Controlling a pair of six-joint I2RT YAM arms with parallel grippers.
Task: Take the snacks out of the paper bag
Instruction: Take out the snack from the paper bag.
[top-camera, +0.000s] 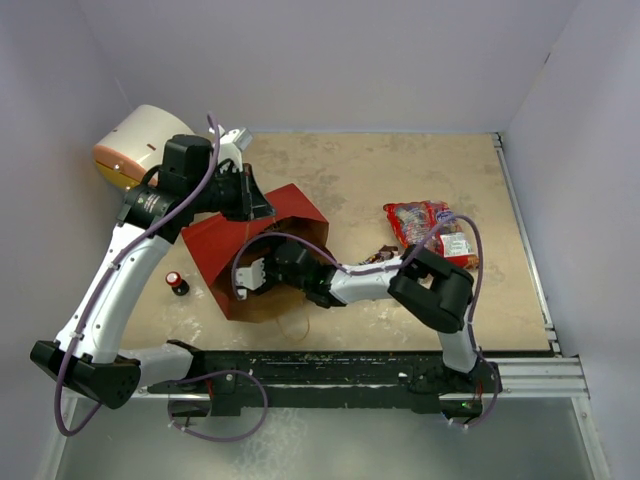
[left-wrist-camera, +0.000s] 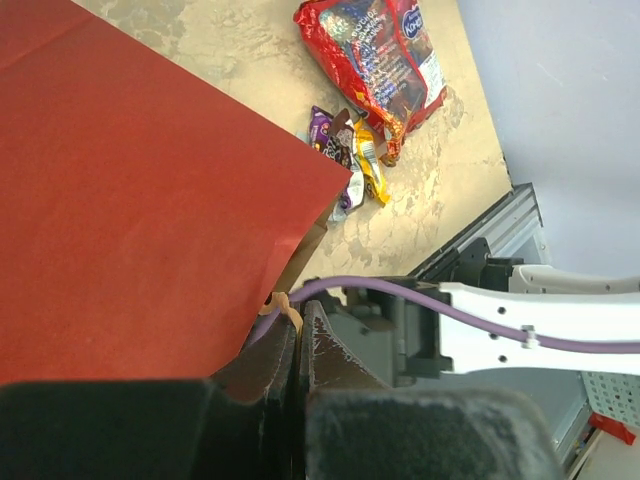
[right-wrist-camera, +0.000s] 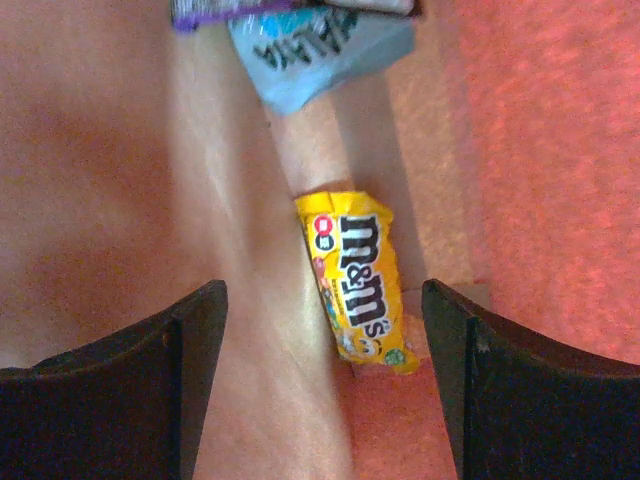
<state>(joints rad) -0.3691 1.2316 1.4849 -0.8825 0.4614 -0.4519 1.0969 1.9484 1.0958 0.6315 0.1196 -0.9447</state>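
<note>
The robot's right gripper keeps reaching in and closes across the yellow candy packet's middle (right-wrist-camera: 359, 283), because the packet lies lengthwise between the gripper's fingers, away from the silvery-blue wrapper (right-wrist-camera: 322, 58).
The red paper bag (top-camera: 225, 250) lies on its side, its brown mouth facing the arms' bases. My left gripper (left-wrist-camera: 290, 320) is shut on the bag's thin string handle (left-wrist-camera: 283, 308), beside the red wall (left-wrist-camera: 130, 200). My right gripper (right-wrist-camera: 322, 300) is open inside the bag (right-wrist-camera: 540, 150), reaching in through the mouth (top-camera: 255, 278). A yellow candy packet (right-wrist-camera: 360, 290) lies ahead between its fingers, untouched. Deeper in sit a silvery-blue wrapper (right-wrist-camera: 320, 45) and a purple one (right-wrist-camera: 225, 10). Out on the table lie a large red-and-clear bag (top-camera: 425, 225) and small dark wrappers (top-camera: 385, 255).
A white drum with an orange-yellow end (top-camera: 135, 145) stands at the back left, behind the left arm. A small dark bottle with a red cap (top-camera: 177, 283) stands left of the bag. A black rail (top-camera: 350, 370) runs along the table's near edge.
</note>
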